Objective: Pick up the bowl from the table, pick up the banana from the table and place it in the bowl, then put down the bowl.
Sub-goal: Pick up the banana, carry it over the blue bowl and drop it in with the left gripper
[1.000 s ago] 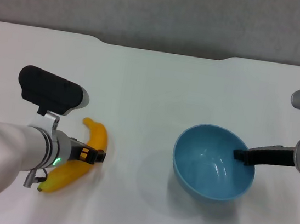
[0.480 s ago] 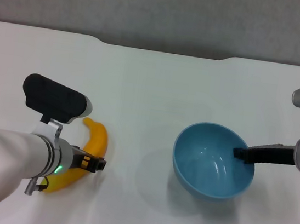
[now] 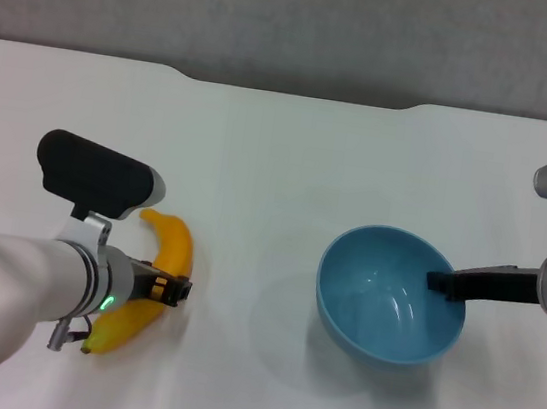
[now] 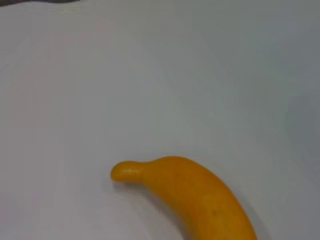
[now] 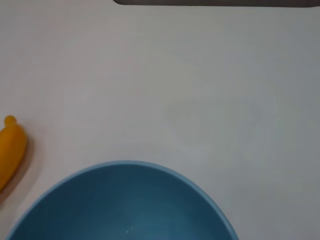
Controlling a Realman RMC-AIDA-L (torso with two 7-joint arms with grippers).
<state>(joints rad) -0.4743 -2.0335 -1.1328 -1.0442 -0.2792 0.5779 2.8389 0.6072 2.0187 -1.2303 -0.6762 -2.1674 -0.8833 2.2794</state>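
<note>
I should next lift the banana and carry it until it hangs over the bowl's inside [image 3: 379, 291], because my left gripper is closing around the banana's middle [image 3: 175, 255] and the empty bowl is facing up.
The light-blue bowl [image 3: 382, 300] hangs a little above the white table [image 3: 280, 155] at the right, with its shadow below and to its left. My right gripper [image 3: 437, 283] is shut on its right rim. The bowl's inside shows at the bottom of the right wrist view [image 5: 125, 205]. The yellow-orange banana [image 3: 176, 242] lies at the left. My left gripper [image 3: 166, 289] is closed around its middle, low at the table. The left wrist view shows the banana's stem end [image 4: 200, 195] over the tabletop. The banana's end also shows in the right wrist view [image 5: 10, 147].
The table's far edge has a shallow notch [image 3: 298, 92] with a grey wall behind it. Bare white tabletop lies between the banana and the bowl.
My left gripper has settled onto the banana's middle, and the banana has turned slightly, its stem tip swinging left. The bowl and right gripper have stayed where they were.
</note>
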